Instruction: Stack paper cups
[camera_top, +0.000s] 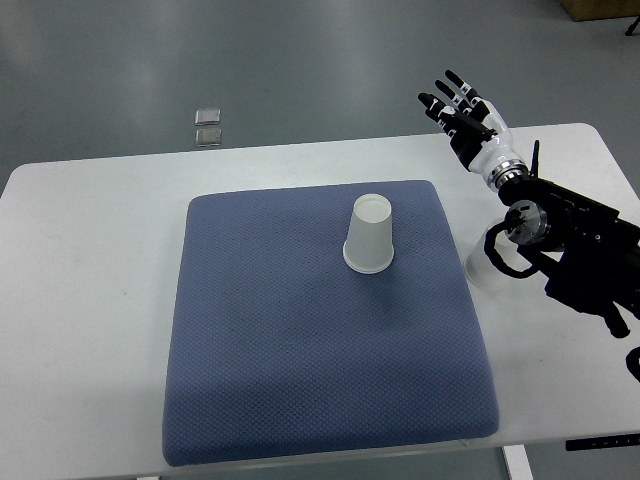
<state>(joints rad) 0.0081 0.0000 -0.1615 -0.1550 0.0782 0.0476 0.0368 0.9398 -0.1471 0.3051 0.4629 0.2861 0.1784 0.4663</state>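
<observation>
My gripper will lower the second white cup (490, 262), and it should slip nearly all the way over the white paper cup, which narrows toward its upturned base (373, 209).
A white paper cup (369, 236) stands upside down on the blue mat (290, 340), near its back right part. A second white cup (487, 268) sits on the table just off the mat's right edge, partly hidden under my right forearm. My right hand (461, 112) is raised over the back right of the table, fingers spread and holding nothing, well behind both cups. The left arm does not show.
The white table (90, 300) carries the mat in its middle. Two small grey squares (208, 127) lie on the floor beyond the table's back edge. The right arm's black housing (580, 250) hangs over the table's right side.
</observation>
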